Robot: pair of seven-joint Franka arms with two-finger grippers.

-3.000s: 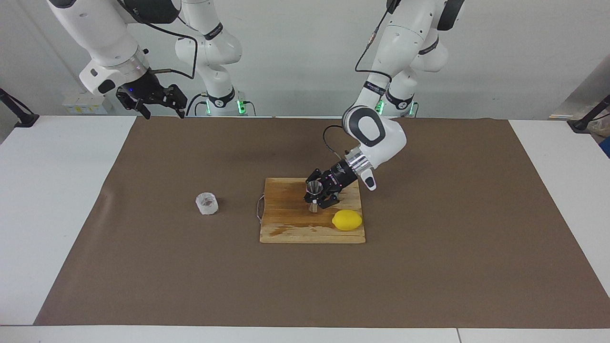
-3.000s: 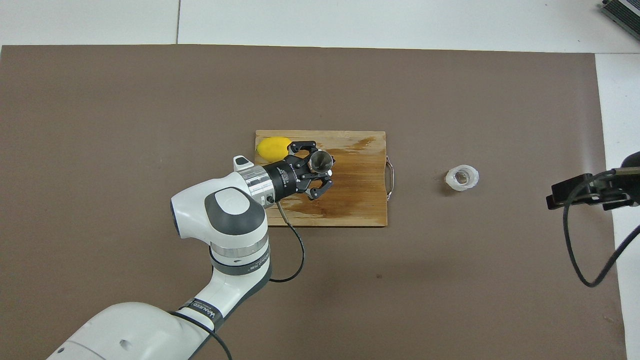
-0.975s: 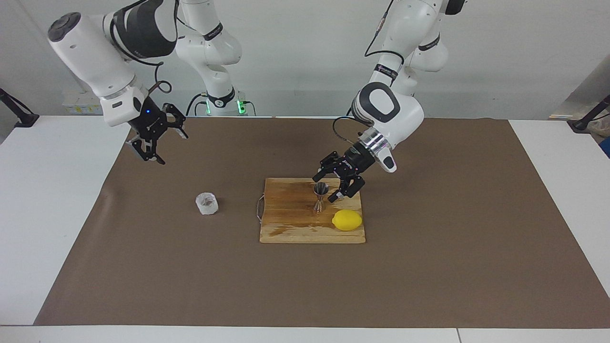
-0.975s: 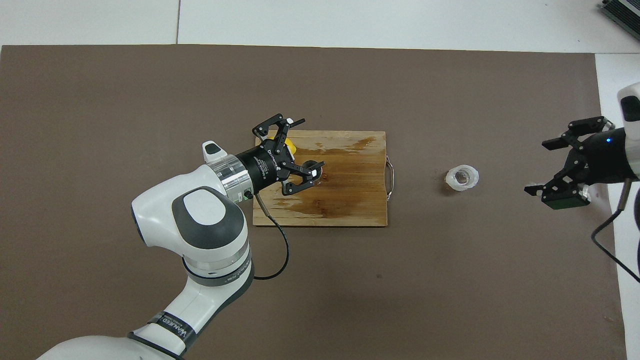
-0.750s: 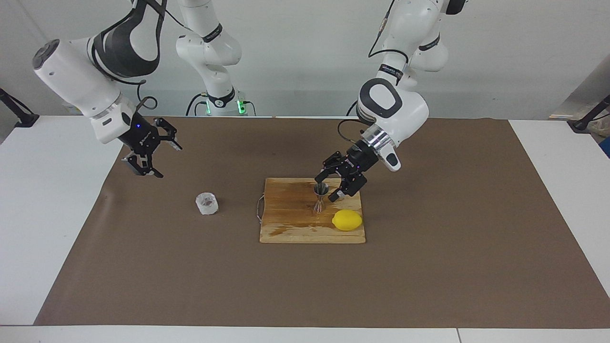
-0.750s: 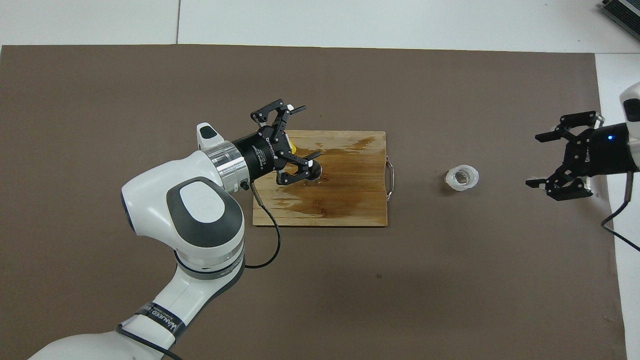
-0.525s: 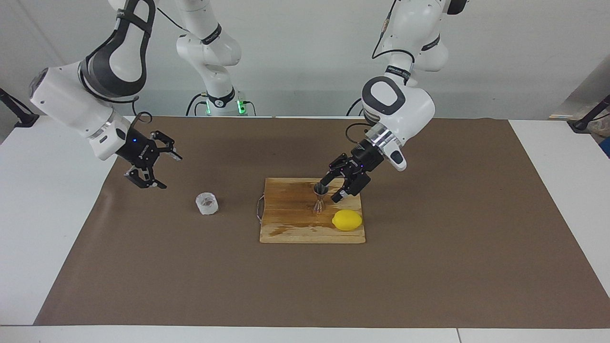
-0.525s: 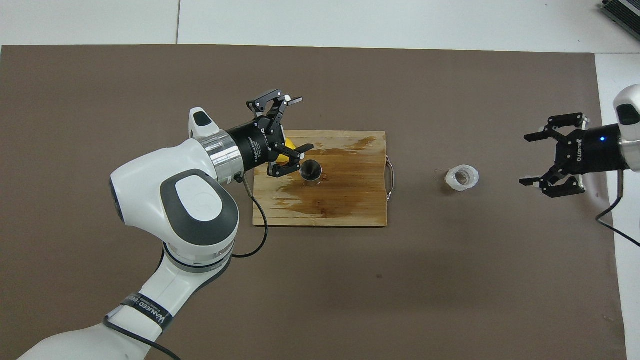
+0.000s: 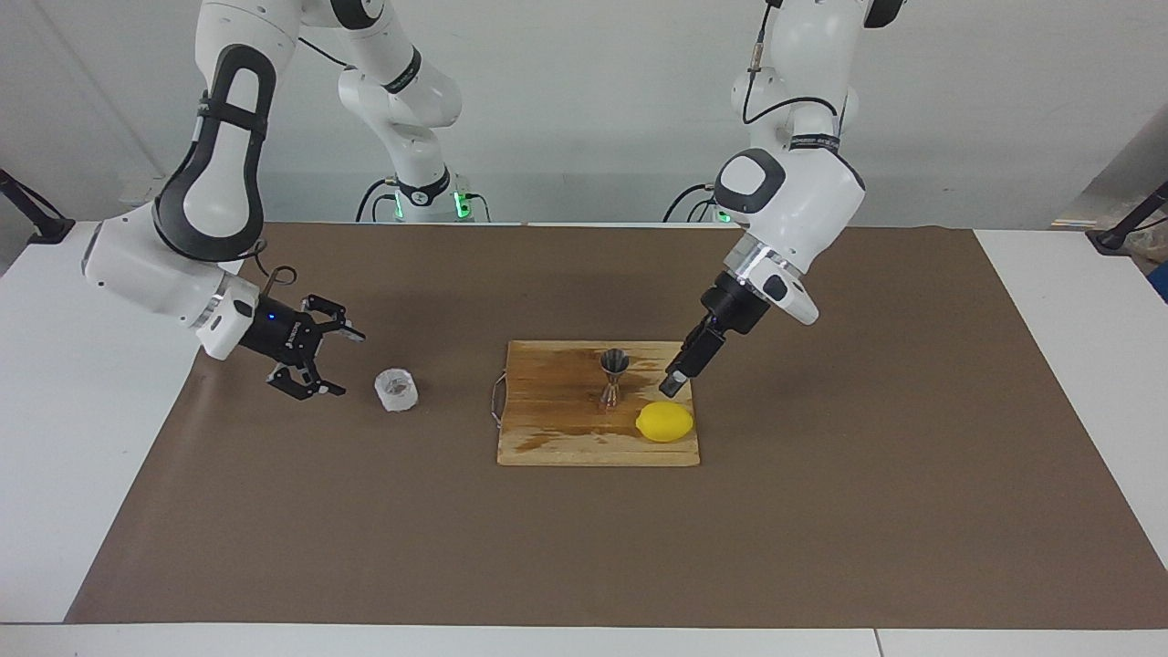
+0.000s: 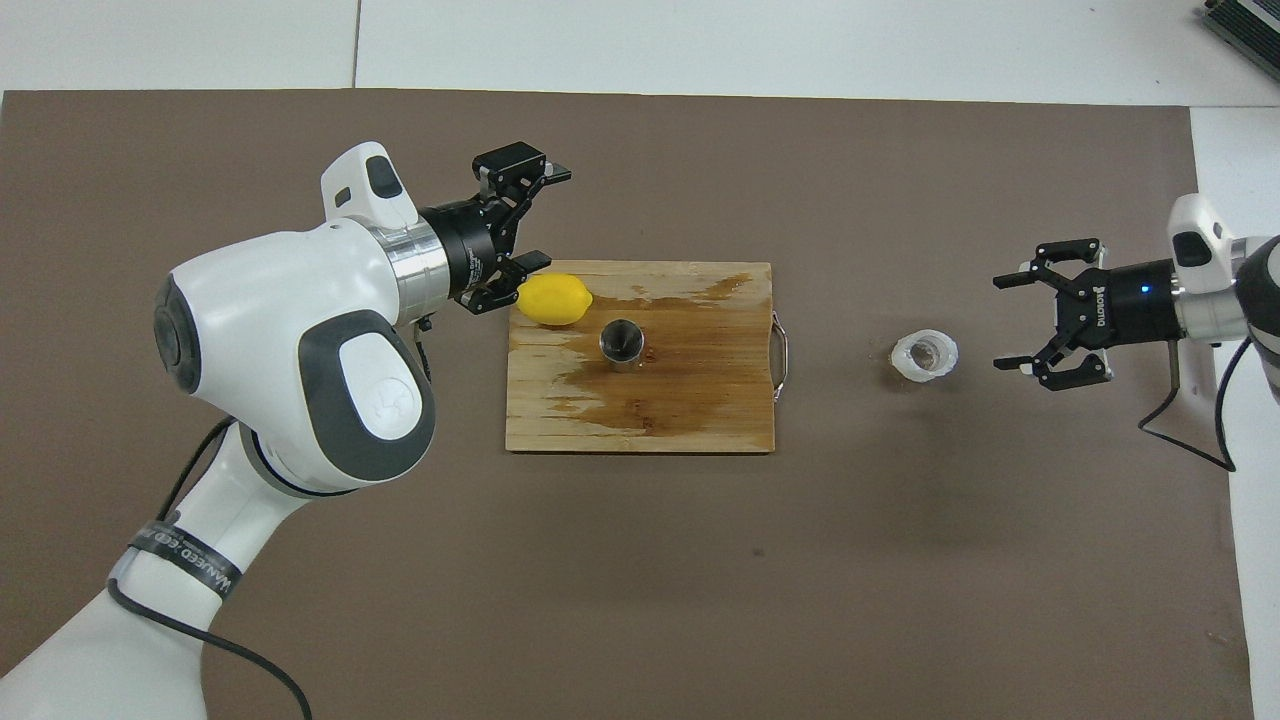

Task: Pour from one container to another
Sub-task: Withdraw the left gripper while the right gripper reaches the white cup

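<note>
The metal jigger looks dark and empty inside [image 10: 621, 341], so clear liquid will run into it from the clear faceted glass cup [image 10: 924, 356] when I pour.
The clear faceted glass cup [image 9: 395, 390] stands upright on the brown mat, toward the right arm's end; it also shows in the overhead view [image 10: 925, 355]. My right gripper [image 9: 349, 364] is open and low, beside the cup and a short gap from it, with its jaws facing the cup [image 10: 1000, 322]. The metal jigger [image 9: 613, 376] stands upright and free on the wooden board [image 9: 557, 447]; in the overhead view the jigger [image 10: 621, 343] shows its round mouth. My left gripper [image 9: 680, 376] is open and empty, raised by the board's edge at the left arm's end [image 10: 548, 215].
A yellow lemon [image 9: 664, 422] lies on the board beside the jigger, toward the left arm's end, just under the left gripper; it also shows from overhead [image 10: 553, 298]. The board [image 10: 700, 410] has a wire handle on the edge facing the cup. White table borders the mat.
My left gripper has let go of the jigger and drawn back toward the left arm's end, past the lemon. My right gripper has come down from high up to beside the glass cup.
</note>
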